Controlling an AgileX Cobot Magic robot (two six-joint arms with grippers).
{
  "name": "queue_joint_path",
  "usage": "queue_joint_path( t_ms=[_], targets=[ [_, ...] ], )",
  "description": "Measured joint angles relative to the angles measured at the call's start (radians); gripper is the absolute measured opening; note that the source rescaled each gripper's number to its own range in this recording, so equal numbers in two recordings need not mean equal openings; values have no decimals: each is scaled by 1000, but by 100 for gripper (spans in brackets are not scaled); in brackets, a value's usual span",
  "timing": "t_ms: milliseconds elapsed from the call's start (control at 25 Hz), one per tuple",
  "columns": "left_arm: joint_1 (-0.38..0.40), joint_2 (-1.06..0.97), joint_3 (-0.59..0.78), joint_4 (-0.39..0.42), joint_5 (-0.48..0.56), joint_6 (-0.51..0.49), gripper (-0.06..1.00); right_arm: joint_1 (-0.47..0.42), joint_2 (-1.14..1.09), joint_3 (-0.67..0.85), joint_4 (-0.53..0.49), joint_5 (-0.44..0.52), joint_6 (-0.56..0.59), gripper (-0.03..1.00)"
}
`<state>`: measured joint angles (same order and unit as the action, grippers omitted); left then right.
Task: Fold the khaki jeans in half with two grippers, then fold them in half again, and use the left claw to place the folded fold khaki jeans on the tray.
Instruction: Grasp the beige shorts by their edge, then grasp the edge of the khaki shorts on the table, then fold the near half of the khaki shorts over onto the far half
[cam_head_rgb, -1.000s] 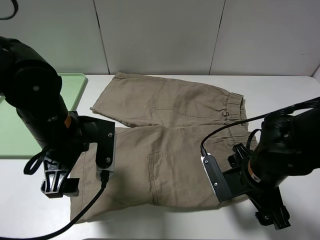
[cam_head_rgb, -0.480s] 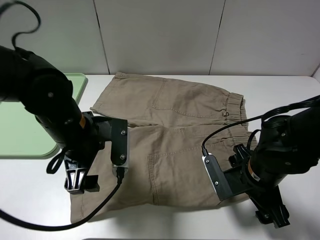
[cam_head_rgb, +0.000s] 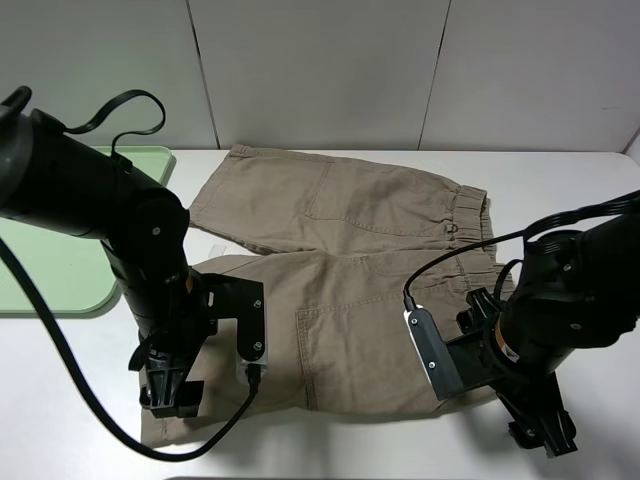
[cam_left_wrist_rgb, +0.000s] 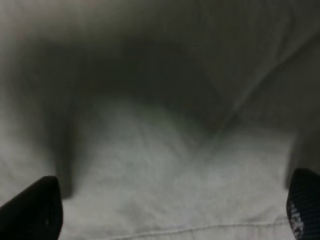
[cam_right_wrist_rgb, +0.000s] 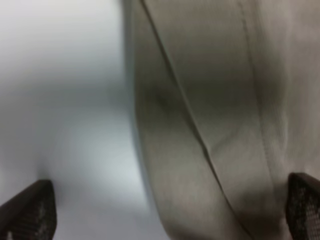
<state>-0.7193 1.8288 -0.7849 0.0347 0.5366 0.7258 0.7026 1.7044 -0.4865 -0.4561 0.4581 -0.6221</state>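
Note:
The two legs meet at the gathered waistband (cam_head_rgb: 472, 222), so the far leg (cam_head_rgb: 325, 198) should slide along toward the robot when the robot lifts the near leg.
The khaki shorts (cam_head_rgb: 350, 210) lie spread flat on the white table, waistband to the right and both legs pointing left. My left gripper (cam_head_rgb: 170, 396) is low over the hem of the near leg. In the left wrist view its fingertips (cam_left_wrist_rgb: 35, 210) stand wide apart and open, with blurred khaki cloth (cam_left_wrist_rgb: 165, 150) filling the gap between them. My right gripper (cam_head_rgb: 543, 436) is down at the near right corner, by the waistband. It is open too, and it straddles the edge of the cloth (cam_right_wrist_rgb: 225, 100) and bare table (cam_right_wrist_rgb: 65, 100). The pale-green tray (cam_head_rgb: 60, 270) is at the far left.
The tray holds nothing and is partly covered by my left arm. A black cable (cam_head_rgb: 120, 105) loops up from the left arm. The table's front edge runs close below both grippers. A pale panelled wall stands behind the table.
My left arm has swung right and towards the front edge, off the tray side and down onto the near leg's hem. The right arm has barely moved.

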Motion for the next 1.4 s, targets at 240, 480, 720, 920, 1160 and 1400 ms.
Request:
queue_joint_path(
  t_ms=[240,480,720,920,1160,1400],
  targets=[
    [0,28,-1,0,-39,0,69,0,-1,0,12,-9,-1,100],
    [0,55,-2,7,-65,0,50,0,-1,0,17,-11,-1,100],
    [0,61,-5,10,-81,0,8,0,-1,0,31,-13,-1,100],
    [0,62,-5,8,-81,0,0,0,-1,0,39,-35,3,70],
    [0,62,-5,8,-79,0,0,0,-1,0,44,-64,23,1],
    [0,56,-8,4,-58,0,0,0,-1,-34,65,-2,100,0]
  ],
)
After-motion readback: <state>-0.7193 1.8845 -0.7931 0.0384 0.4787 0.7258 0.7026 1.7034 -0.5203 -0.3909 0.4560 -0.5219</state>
